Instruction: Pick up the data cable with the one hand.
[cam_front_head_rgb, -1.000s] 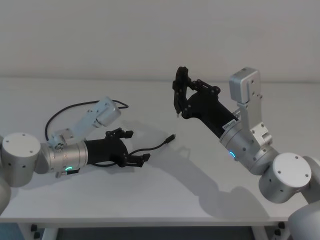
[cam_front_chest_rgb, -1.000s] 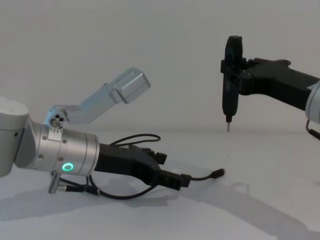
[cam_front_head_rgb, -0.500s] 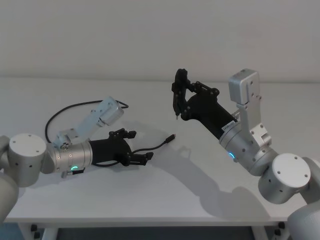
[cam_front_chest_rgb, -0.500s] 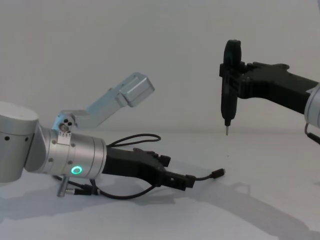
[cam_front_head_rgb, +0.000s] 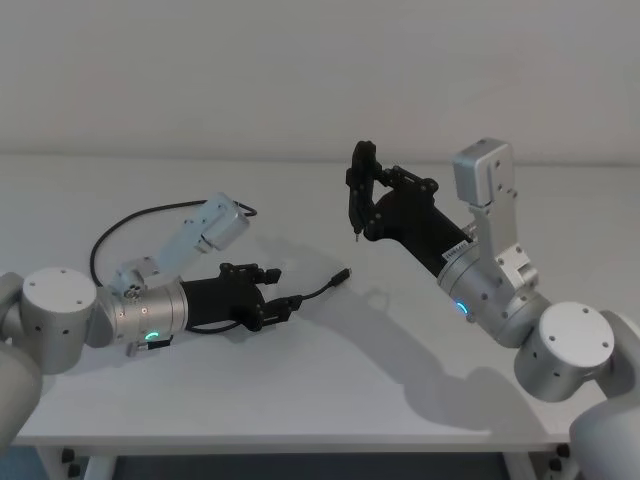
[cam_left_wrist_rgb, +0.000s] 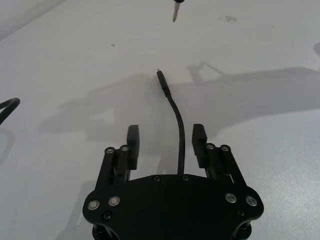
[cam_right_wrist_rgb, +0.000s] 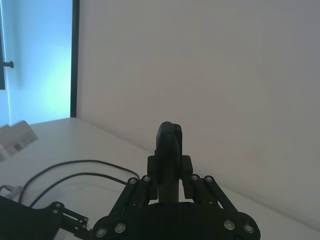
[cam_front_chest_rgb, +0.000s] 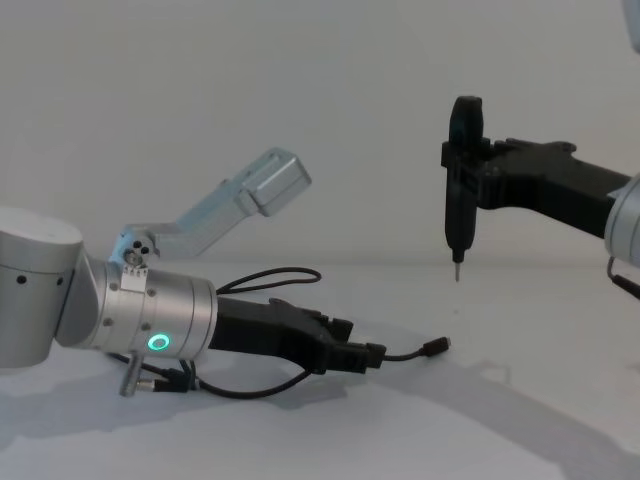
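My left gripper will make the data cable slide sideways and its plug (cam_front_chest_rgb: 436, 347) slide along with it when I close the fingers, because the data cable lies off-centre (cam_left_wrist_rgb: 181, 142) between them.
The data cable (cam_front_head_rgb: 312, 292) is a thin black cord on the white table (cam_front_head_rgb: 340, 390). It loops back at the left, and one small plug (cam_front_head_rgb: 343, 273) lies free near the centre. My left gripper (cam_front_head_rgb: 280, 288), blocky and black on a silver cylinder with a green ring light, lies low over the table. In the left wrist view the left gripper (cam_left_wrist_rgb: 166, 135) is open, and the data cable (cam_left_wrist_rgb: 180, 137) runs between the fingers, nearer one of them. My right gripper (cam_front_head_rgb: 355, 205) hangs above the table, holding a black screwdriver-like tool with a thin metal tip (cam_front_chest_rgb: 457, 274).
The cable's far loop (cam_front_head_rgb: 130, 222) lies behind my left forearm. A silver wrist camera block (cam_front_head_rgb: 222, 222) juts up over that arm. Bare table stretches in front of and between the arms. A plain wall stands behind.
My left wrist has rolled and shifted slightly, and its fingers now stand closer together on either side of the cable. The right arm has barely moved.
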